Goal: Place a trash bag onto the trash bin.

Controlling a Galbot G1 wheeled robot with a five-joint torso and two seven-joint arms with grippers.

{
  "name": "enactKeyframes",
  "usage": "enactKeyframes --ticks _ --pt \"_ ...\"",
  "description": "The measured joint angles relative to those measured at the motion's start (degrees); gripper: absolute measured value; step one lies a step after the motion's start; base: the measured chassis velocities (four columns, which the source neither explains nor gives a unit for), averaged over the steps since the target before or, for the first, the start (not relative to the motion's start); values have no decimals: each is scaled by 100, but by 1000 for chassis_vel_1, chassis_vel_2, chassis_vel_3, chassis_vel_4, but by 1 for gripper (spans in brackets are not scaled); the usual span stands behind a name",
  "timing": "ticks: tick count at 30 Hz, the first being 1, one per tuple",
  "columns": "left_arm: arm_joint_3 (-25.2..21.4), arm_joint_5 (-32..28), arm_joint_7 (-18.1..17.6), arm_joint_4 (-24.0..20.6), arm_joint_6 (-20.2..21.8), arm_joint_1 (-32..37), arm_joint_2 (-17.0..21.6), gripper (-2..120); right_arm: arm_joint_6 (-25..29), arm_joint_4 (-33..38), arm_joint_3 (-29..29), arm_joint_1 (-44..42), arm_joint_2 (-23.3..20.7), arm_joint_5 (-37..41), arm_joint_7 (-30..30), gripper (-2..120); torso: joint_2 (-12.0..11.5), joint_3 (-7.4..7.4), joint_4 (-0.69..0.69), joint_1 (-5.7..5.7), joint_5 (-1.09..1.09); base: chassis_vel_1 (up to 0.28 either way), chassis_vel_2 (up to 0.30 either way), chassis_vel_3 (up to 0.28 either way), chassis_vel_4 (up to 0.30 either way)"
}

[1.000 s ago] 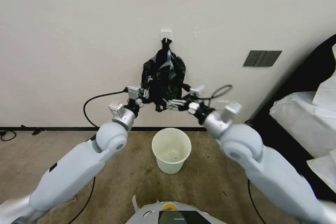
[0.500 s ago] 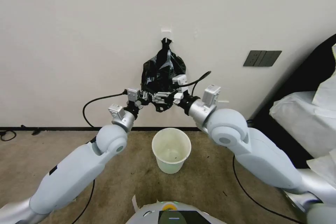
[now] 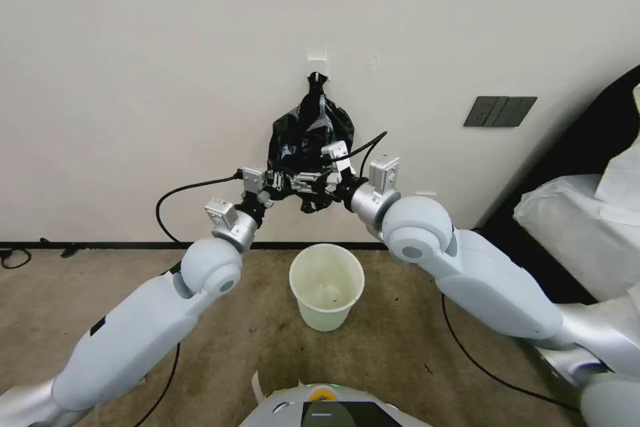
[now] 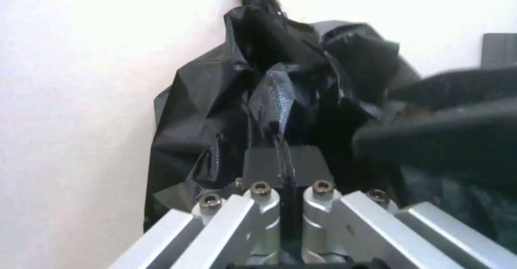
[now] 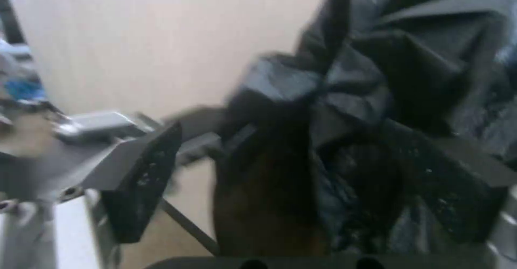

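Note:
The trash bag (image 3: 315, 201) will come off and leave the rest hanging when the robot pulls, because the knotted neck (image 3: 317, 83) keeps the bunch on the white wall hook.
A crinkled glossy black bunch of bags (image 3: 312, 137) hangs by a knotted neck from a white wall hook (image 3: 317, 67). My left gripper (image 3: 280, 180) is at its lower edge. It is shut on a thin fold of the trash bag (image 4: 280, 99), which runs between the closed pads (image 4: 264, 166). My right gripper (image 3: 303, 182) has come in from the other side, close beside the left one. It is open, with black plastic bunched between its two spread fingers (image 5: 145, 172). The cream-white trash bin (image 3: 327, 317) stands upright on the floor right below both grippers, with no liner in it.
The wall is right behind the bag. A dark switch plate (image 3: 500, 111) is on the wall to the right. A black frame with white sheeting (image 3: 587, 227) fills the right side. Brown carpet (image 3: 253, 320) surrounds the bin, and a black cable (image 3: 180, 190) loops from my left wrist.
My right arm has swung in to the left, and its gripper has moved from the bag's lower right to its lower edge beside the left gripper. The left gripper has stayed put.

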Motion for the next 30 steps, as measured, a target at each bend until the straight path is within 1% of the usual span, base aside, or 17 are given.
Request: enactKeyframes --ticks 2,6,7,9,10,12,15,17,18,19,20,21,23,24,27,29,30 --pt "0 0 1 -8 0 -4 4 0 -45 -28 -4 16 -35 14 44 87 0 0 0 0 0 0 0 0 0" --pt "-18 -13 5 -47 0 -13 12 0 -144 -137 -2 64 -171 51 144 68 0 0 0 0 0 0 0 0 0" --pt "-18 -13 5 -47 0 -13 12 0 -144 -137 -2 64 -171 51 144 68 0 0 0 0 0 0 0 0 0" --pt "-21 -16 7 -59 -1 -12 14 0 -181 -175 -5 85 -237 42 161 62 0 0 0 0 0 0 0 0 0" --pt "-25 -20 8 -74 -2 -12 15 0 -225 -201 -18 103 -298 35 167 53 0 0 0 0 1 0 0 0 0" --pt "-27 -22 9 -80 -3 -11 15 0 -259 -209 -27 113 -326 33 172 51 0 0 0 0 1 0 0 0 0" --pt "-32 -37 9 -106 -5 -13 15 0 -488 -230 -83 178 -437 33 235 37 0 0 0 0 0 0 0 0 0" --pt "-32 -41 9 -111 -5 -15 16 0 -553 -232 -96 193 -462 33 243 33 0 0 0 0 0 0 0 0 0" --pt "-33 -45 9 -119 -6 -18 17 0 -606 -228 -112 214 -497 33 246 26 0 0 0 0 0 0 0 0 0" --pt "-37 -48 9 -127 -6 -19 18 0 -601 -189 -109 220 -519 33 211 22 0 0 0 0 1 0 0 0 0" --pt "-37 -48 9 -127 -6 -19 18 0 -601 -189 -109 220 -519 33 211 22 0 0 0 0 1 0 0 0 0" --pt "-43 -54 9 -135 -6 -19 19 0 -551 -118 -88 220 -538 33 126 17 0 0 0 0 1 0 0 0 0" --pt "-45 -59 9 -140 -7 -18 23 0 -507 -14 -77 224 -551 32 74 22 0 0 0 0 0 0 0 0 0" --pt "-45 -59 9 -140 -7 -18 23 0 -507 -14 -77 224 -551 32 74 22 0 0 0 0 0 0 0 0 0" --pt "-45 -69 9 -156 -8 -20 31 0 -488 85 -171 323 -585 27 67 37 0 0 0 0 0 0 0 0 0" --pt "-46 -73 9 -161 -8 -28 32 0 -488 92 -216 384 -585 29 75 40 0 0 0 0 0 0 0 0 0" --pt "-39 -76 8 -165 -8 -41 31 0 -509 89 -333 506 -561 40 112 47 0 0 0 0 0 0 0 0 0"
